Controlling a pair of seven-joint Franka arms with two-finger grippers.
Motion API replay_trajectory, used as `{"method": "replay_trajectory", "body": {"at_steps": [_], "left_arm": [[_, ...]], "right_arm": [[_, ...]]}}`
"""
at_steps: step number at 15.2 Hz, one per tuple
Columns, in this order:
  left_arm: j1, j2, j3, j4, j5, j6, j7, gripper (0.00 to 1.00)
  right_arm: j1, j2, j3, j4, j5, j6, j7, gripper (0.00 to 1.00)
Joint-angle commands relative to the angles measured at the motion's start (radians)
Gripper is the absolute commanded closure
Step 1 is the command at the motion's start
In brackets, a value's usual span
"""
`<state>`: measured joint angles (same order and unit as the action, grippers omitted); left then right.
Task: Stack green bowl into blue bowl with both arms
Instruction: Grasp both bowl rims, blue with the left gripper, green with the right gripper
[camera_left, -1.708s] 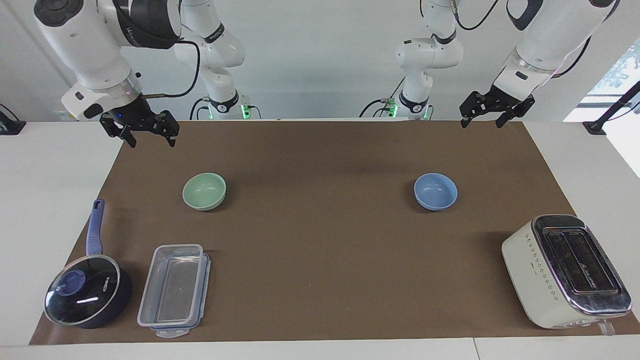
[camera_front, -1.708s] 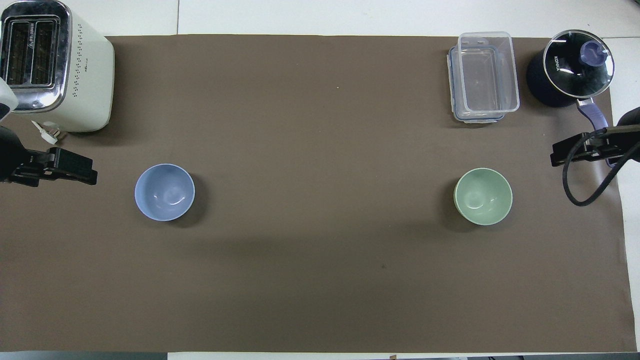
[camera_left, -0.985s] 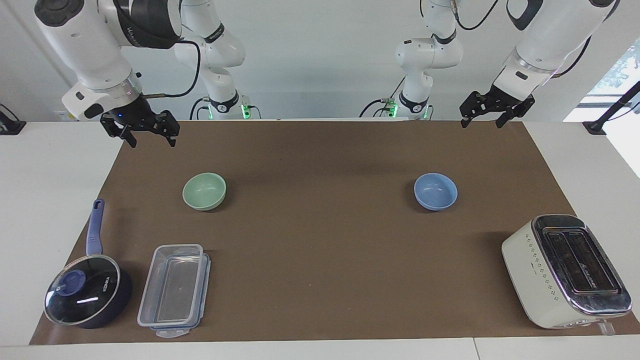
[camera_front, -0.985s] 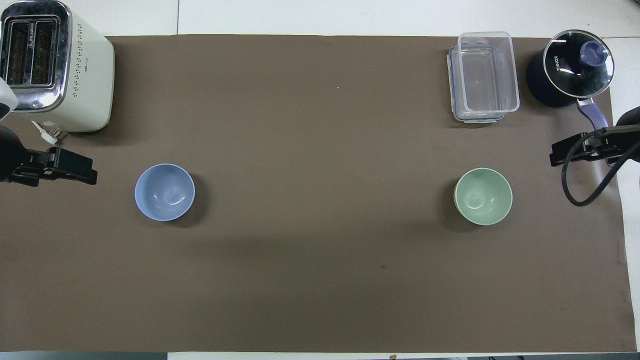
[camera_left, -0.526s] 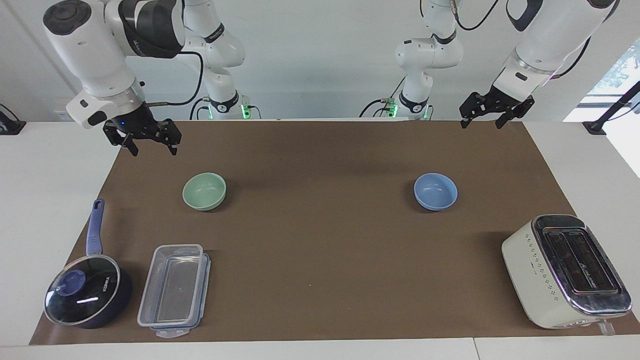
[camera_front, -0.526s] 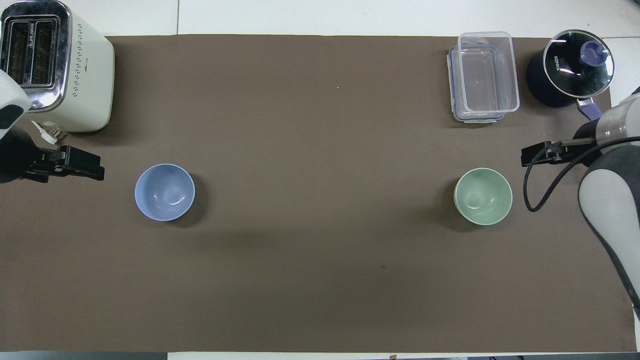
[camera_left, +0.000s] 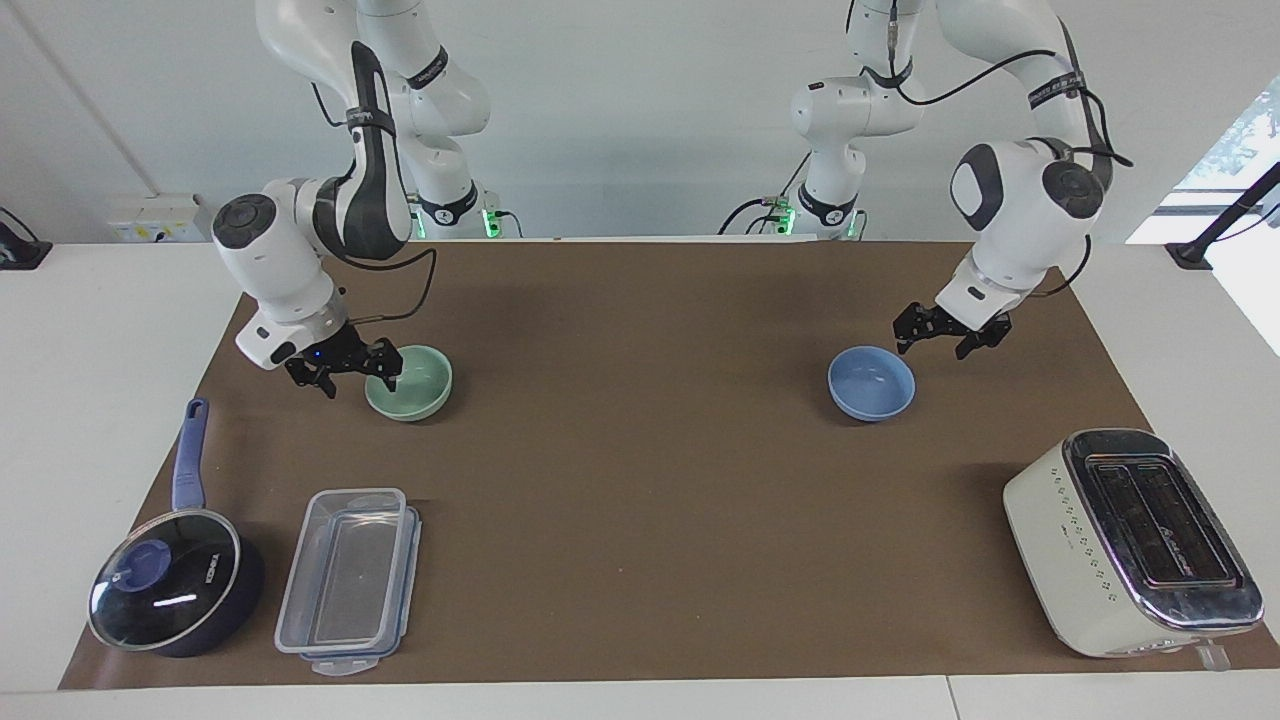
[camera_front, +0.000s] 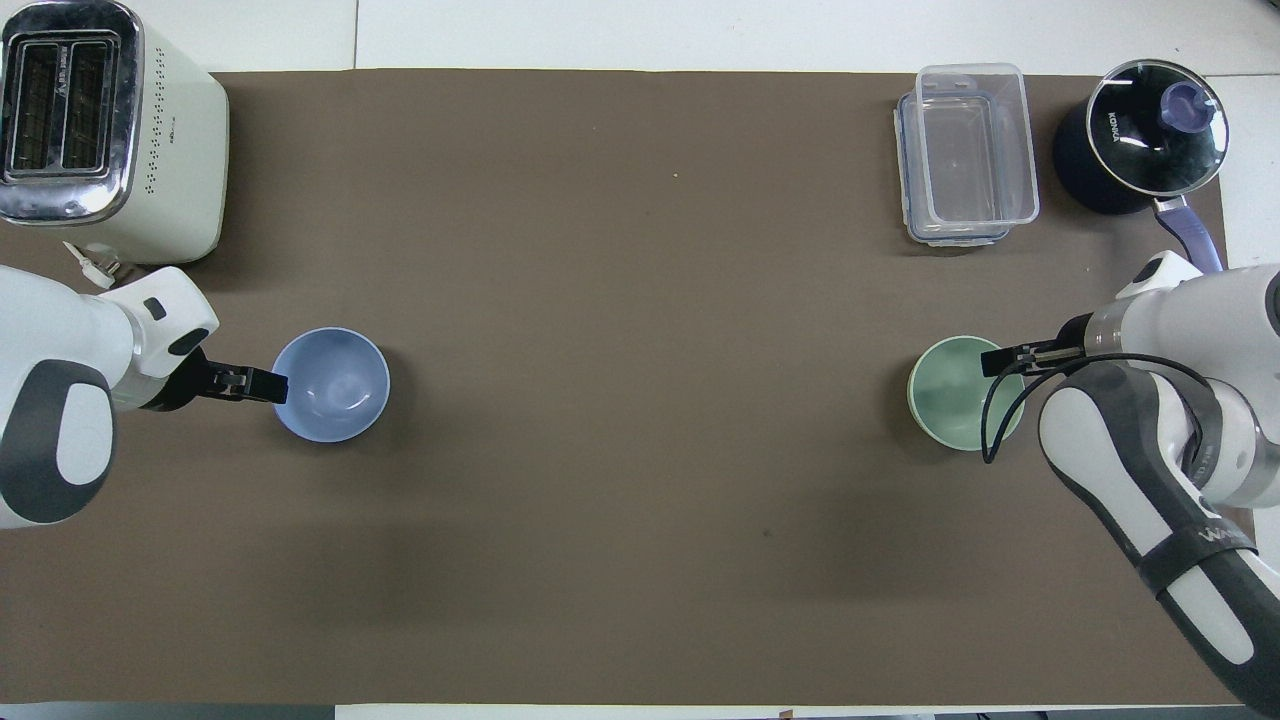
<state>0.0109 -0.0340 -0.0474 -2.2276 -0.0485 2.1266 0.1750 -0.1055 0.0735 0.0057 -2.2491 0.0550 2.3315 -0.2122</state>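
I should first carry the blue bowl (camera_front: 332, 384) to the mat's middle (camera_front: 654, 424) with my left gripper, because the blue bowl is far from my right gripper at the green bowl.
The green bowl (camera_left: 412, 386) stands upright on the brown mat toward the right arm's end; it also shows in the overhead view (camera_front: 950, 398). The blue bowl (camera_left: 871, 384) stands upright toward the left arm's end, also in the overhead view (camera_front: 335, 386). My right gripper (camera_left: 358, 379) is open, low at the green bowl's rim on its outer side; it also shows from overhead (camera_front: 1003, 359). My left gripper (camera_left: 933, 344) is open, just above the blue bowl's outer rim; it also shows from overhead (camera_front: 264, 385). Neither bowl is lifted.
A cream toaster (camera_left: 1130, 540) stands farther from the robots at the left arm's end. A clear lidded container (camera_left: 345, 580) and a dark blue saucepan with a glass lid (camera_left: 170, 590) stand farther out at the right arm's end.
Both grippers have come down from high up at the mat's left and right ends. Each now sits at the outer rim of its bowl. The bowls have not moved.
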Motion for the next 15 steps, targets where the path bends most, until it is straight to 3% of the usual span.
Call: {"method": "replay_trajectory", "body": {"at_steps": [1, 2, 4, 8, 10, 15], "left_arm": [[-0.005, 0.0, -0.002, -0.026, 0.013, 0.039, 0.015, 0.0], [-0.005, 0.009, -0.002, -0.026, 0.013, 0.053, 0.014, 0.0], [-0.006, 0.025, -0.002, -0.027, 0.015, 0.07, 0.015, 0.04], [-0.012, 0.048, -0.002, -0.029, 0.015, 0.098, 0.047, 0.16], [-0.019, 0.06, -0.002, -0.032, 0.015, 0.104, 0.049, 0.23], [-0.026, 0.063, 0.0, -0.032, 0.019, 0.111, 0.052, 0.39]], "right_arm": [[-0.013, 0.019, 0.01, -0.015, 0.017, 0.02, -0.024, 0.12], [-0.014, 0.019, 0.01, -0.017, 0.017, 0.02, -0.027, 0.17], [-0.013, 0.016, 0.01, -0.029, 0.017, 0.02, -0.027, 0.39], [-0.008, 0.009, 0.011, -0.044, 0.017, 0.013, -0.032, 1.0], [-0.01, 0.014, 0.013, -0.008, 0.016, -0.05, -0.035, 1.0], [0.001, 0.02, 0.016, 0.282, 0.014, -0.416, -0.036, 1.0]]}}
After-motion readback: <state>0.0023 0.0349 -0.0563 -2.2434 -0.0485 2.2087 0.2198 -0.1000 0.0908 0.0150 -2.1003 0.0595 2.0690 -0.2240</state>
